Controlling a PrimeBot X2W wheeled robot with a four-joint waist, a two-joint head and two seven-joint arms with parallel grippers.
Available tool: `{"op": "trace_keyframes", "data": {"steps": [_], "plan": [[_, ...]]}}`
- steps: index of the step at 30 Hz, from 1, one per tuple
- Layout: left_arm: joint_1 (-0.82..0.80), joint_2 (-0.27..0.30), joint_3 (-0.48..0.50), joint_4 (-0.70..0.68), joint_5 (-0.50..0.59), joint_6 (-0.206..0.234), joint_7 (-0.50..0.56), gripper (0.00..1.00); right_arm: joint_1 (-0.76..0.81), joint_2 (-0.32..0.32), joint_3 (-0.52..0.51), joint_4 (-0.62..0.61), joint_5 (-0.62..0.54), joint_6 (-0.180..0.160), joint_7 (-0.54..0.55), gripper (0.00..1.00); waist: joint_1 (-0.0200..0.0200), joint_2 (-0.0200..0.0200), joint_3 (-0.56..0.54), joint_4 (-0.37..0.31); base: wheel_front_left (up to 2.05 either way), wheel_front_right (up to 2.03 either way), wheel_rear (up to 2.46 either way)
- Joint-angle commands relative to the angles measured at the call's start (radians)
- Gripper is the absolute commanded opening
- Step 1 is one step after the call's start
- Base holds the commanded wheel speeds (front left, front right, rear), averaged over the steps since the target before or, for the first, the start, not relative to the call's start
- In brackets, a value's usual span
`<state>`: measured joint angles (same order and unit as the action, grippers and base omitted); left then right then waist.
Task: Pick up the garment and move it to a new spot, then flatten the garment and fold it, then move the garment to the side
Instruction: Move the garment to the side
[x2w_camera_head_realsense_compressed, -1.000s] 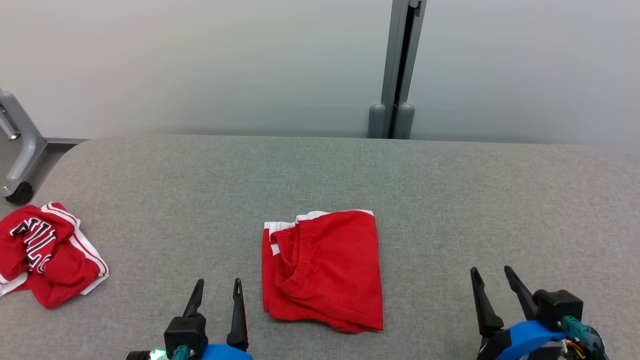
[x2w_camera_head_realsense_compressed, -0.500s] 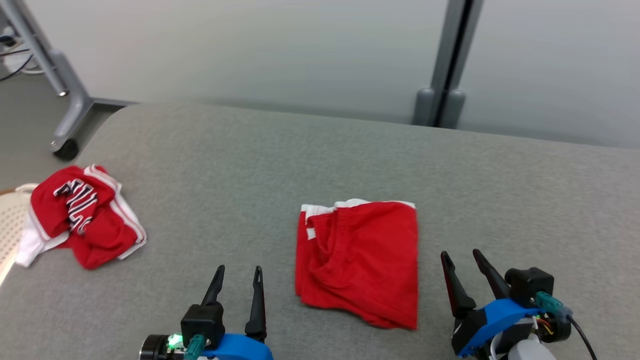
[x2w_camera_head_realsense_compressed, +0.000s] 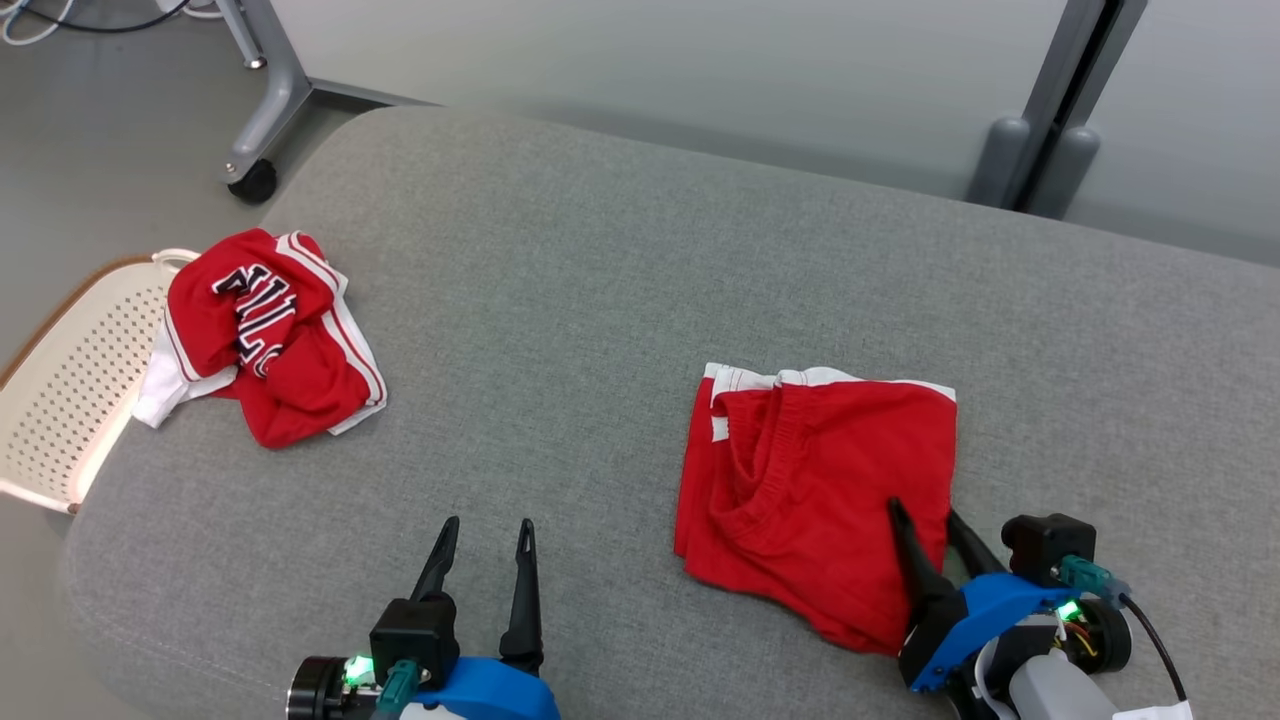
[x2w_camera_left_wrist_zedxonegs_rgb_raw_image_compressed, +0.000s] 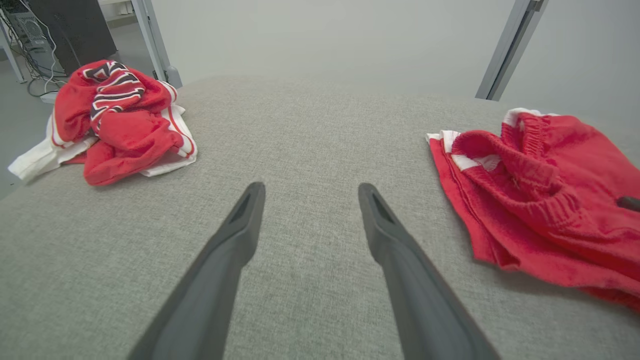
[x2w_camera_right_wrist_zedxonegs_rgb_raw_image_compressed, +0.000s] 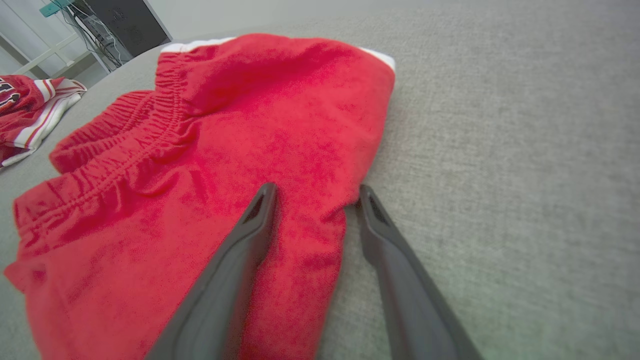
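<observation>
My gripper will drag the fold of red cloth, and the red shorts (x2w_camera_head_realsense_compressed: 828, 510) should slide along flat and stay folded, because their stacked layers (x2w_camera_head_realsense_compressed: 701, 480) lie close together.
The garment (x2w_camera_head_realsense_compressed: 810, 470) is a pair of red shorts with white trim, folded and lying flat on the grey padded surface (x2w_camera_head_realsense_compressed: 600, 250). It also shows in the left wrist view (x2w_camera_left_wrist_zedxonegs_rgb_raw_image_compressed: 550, 210) and the right wrist view (x2w_camera_right_wrist_zedxonegs_rgb_raw_image_compressed: 225, 125). My right gripper (x2w_camera_head_realsense_compressed: 921, 510) is at its near right edge. Its jaws are apart, and in the right wrist view (x2w_camera_right_wrist_zedxonegs_rgb_raw_image_compressed: 316, 188) they straddle a ridge of the red cloth. My left gripper (x2w_camera_head_realsense_compressed: 488, 523) stands open over bare surface left of the shorts, with nothing between its fingers (x2w_camera_left_wrist_zedxonegs_rgb_raw_image_compressed: 240, 225).
A crumpled red jersey with dark lettering (x2w_camera_head_realsense_compressed: 265, 335) lies at the surface's left edge, partly over a white perforated basket (x2w_camera_head_realsense_compressed: 60, 400). A grey frame leg on a caster (x2w_camera_head_realsense_compressed: 255, 180) stands behind it. A grey post (x2w_camera_head_realsense_compressed: 1050, 130) rises at the back right.
The head camera has swung left and down. My right gripper has moved left onto the shorts' right edge, and its jaws have narrowed a little. The left gripper stays open.
</observation>
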<state>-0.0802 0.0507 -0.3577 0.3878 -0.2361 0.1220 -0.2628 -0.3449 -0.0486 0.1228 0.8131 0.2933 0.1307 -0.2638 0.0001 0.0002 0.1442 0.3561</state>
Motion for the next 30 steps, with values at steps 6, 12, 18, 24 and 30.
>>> {"op": "trace_keyframes", "data": {"steps": [6, 12, 18, 24, 30], "plan": [[-0.017, -0.001, 0.002, -0.009, 0.013, 0.001, -0.003, 1.0, -0.022, -0.005, -0.015, -0.048, -0.01, 0.0, -0.001, 0.0, -0.0001, -0.0002, 0.002, -0.037, 0.0, 0.0, 0.0], [-0.02, -0.001, -0.012, 0.003, 0.014, -0.014, -0.003, 1.0, -0.011, -0.006, 0.007, -0.09, -0.015, 0.0, -0.001, 0.0, -0.0001, -0.0002, -0.036, -0.166, 0.0, 0.0, 0.0], [-0.05, -0.001, -0.034, -0.016, 0.011, -0.015, -0.003, 1.0, -0.017, -0.006, 0.034, -0.102, -0.023, 0.0, -0.001, 0.0, -0.0001, -0.0002, -0.052, -0.353, 0.0, 0.0, 0.0], [-0.06, -0.001, -0.038, -0.006, -0.002, -0.011, -0.003, 1.0, -0.012, -0.005, 0.057, -0.105, 0.012, 0.0, -0.001, 0.0, -0.0001, -0.0002, -0.052, -0.544, 0.0, 0.0, 0.0], [-0.08, -0.001, -0.06, 0.008, -0.013, -0.017, -0.003, 1.0, -0.006, -0.005, 0.078, -0.108, 0.024, 0.0, -0.001, 0.0, -0.0001, -0.0002, -0.031, -0.673, 0.0, 0.0, 0.0]]}}
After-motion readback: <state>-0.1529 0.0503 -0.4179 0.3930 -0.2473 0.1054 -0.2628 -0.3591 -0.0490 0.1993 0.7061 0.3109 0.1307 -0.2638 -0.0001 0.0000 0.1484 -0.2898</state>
